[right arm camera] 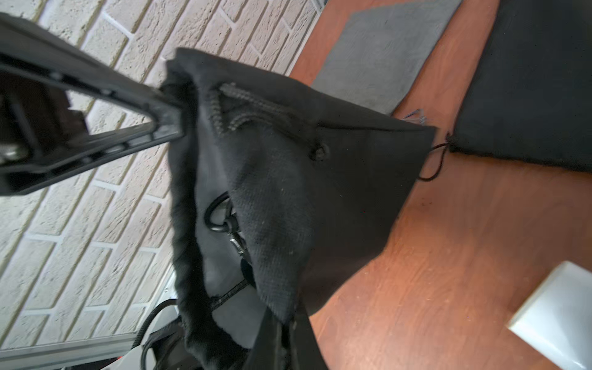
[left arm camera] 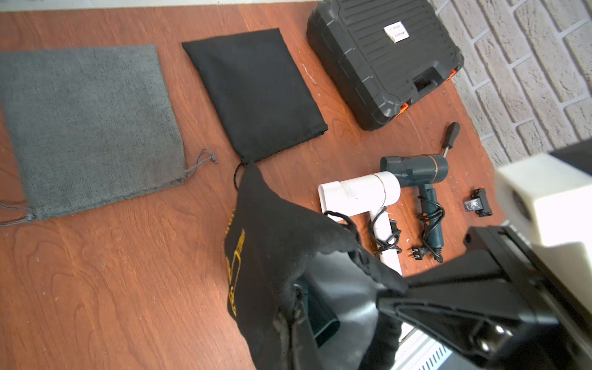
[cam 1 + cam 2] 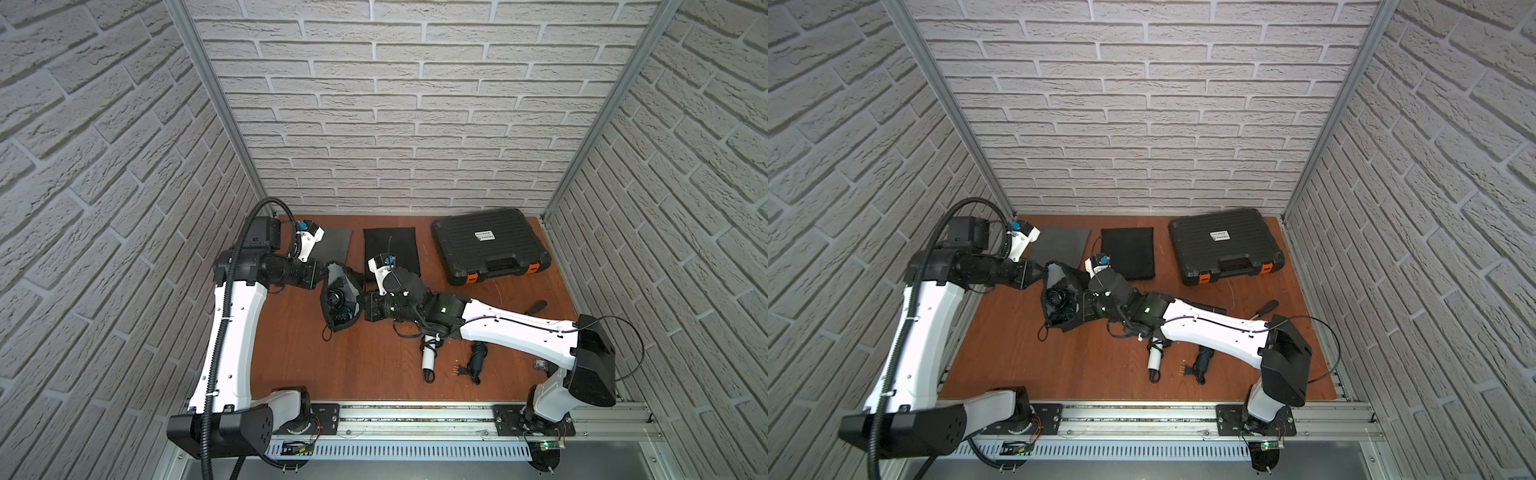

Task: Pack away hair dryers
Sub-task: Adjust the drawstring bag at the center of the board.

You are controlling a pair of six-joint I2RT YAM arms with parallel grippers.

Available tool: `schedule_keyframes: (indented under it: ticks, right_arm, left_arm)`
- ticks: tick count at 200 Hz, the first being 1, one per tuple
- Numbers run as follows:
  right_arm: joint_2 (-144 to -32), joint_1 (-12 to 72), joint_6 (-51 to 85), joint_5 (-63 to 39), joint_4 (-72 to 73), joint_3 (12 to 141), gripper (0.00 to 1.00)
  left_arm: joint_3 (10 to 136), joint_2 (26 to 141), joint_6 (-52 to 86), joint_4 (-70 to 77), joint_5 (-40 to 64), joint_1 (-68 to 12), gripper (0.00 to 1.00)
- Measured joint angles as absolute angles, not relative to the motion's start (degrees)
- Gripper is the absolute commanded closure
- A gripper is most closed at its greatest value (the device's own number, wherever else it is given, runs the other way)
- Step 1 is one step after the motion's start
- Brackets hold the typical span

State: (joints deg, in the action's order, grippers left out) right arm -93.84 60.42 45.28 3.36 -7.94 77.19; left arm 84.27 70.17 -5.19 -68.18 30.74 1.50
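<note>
The dark teal hair dryer (image 3: 338,305) is inside the pouch and my right gripper is holding the pouch's near rim. My left gripper keeps going down, then lets go of the pouch's far rim (image 3: 330,268).
A black drawstring pouch (image 3: 347,328) (image 3: 1054,274) hangs off the table, held open between my two grippers. My left gripper (image 3: 326,270) (image 2: 290,323) is shut on the left rim of the pouch (image 2: 282,256). My right gripper (image 3: 363,305) (image 1: 286,345) is shut on the right rim of the pouch (image 1: 288,192). Inside lies a dark teal hair dryer (image 2: 320,314) (image 3: 336,301) with its cord. A white hair dryer (image 2: 362,192) (image 3: 428,357) and a second teal hair dryer (image 2: 416,169) (image 3: 478,359) lie on the table, partly under my right arm in both top views.
A flat grey pouch (image 3: 332,245) (image 2: 89,128) and a flat black pouch (image 3: 392,245) (image 2: 256,93) lie at the back. The shut black hard case (image 3: 490,249) (image 2: 384,57) with orange latches sits back right. A screwdriver (image 2: 450,134) and a small black part (image 2: 479,205) lie to the right.
</note>
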Motion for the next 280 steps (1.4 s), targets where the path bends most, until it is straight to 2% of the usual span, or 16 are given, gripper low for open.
schedule_keyframes:
  ticks: [54,168,204,253,280]
  right_arm:
    - [-95.79,60.66,48.84,0.95,-2.87,76.01,0.97]
    - [-97.12,61.04,53.43,2.96,2.57,71.37,0.97]
    - [-96.79,61.04,54.59,4.82,4.10,67.81,0.97]
    - [-96.40,61.04,55.55,6.68,4.69,65.87,0.97]
    - [-95.96,61.12,55.70,6.94,4.97,65.87,0.97]
  left_arm:
    - [84.20,74.30,-6.42,-67.13,31.33,1.50,1.00]
    - [83.18,81.19,-9.72,-64.97,36.18,0.97,1.00]
    - [82.83,80.99,-11.14,-65.32,36.86,0.95,0.85]
    - [82.83,80.42,-11.99,-65.58,37.87,0.93,0.51]
    - [82.89,80.42,-11.92,-65.63,37.98,0.93,0.39]
